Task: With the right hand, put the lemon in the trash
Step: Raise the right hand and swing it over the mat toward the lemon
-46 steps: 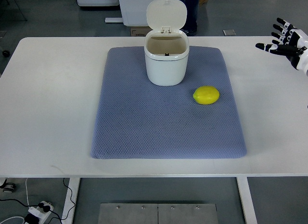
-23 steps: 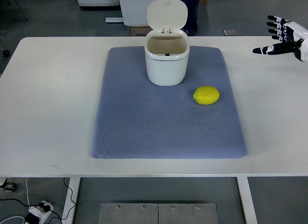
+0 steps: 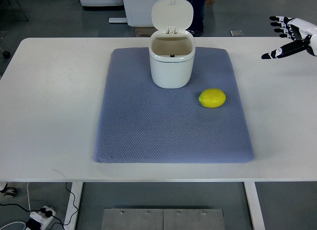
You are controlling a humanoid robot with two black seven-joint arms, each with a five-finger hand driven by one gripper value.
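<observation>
I should carry on moving my right gripper toward the yellow lemon with fingers apart until they straddle it, because the lemon lies clear of the white trash bin.
A yellow lemon lies on the blue-grey mat, right of and a little nearer than the white trash bin. The bin stands at the mat's far middle with its lid flipped up and its inside showing. My right hand hovers at the far right edge of the picture, above the table's back right corner, fingers spread and holding nothing. It is well to the right of the lemon and farther back. The left arm does not show.
The white table carries the mat. White equipment and a person's legs stand on the floor behind the bin. A power strip lies on the floor at the lower left.
My right hand has turned nearly in place, its fingers swinging slightly left and staying spread. The lemon and bin have not moved.
</observation>
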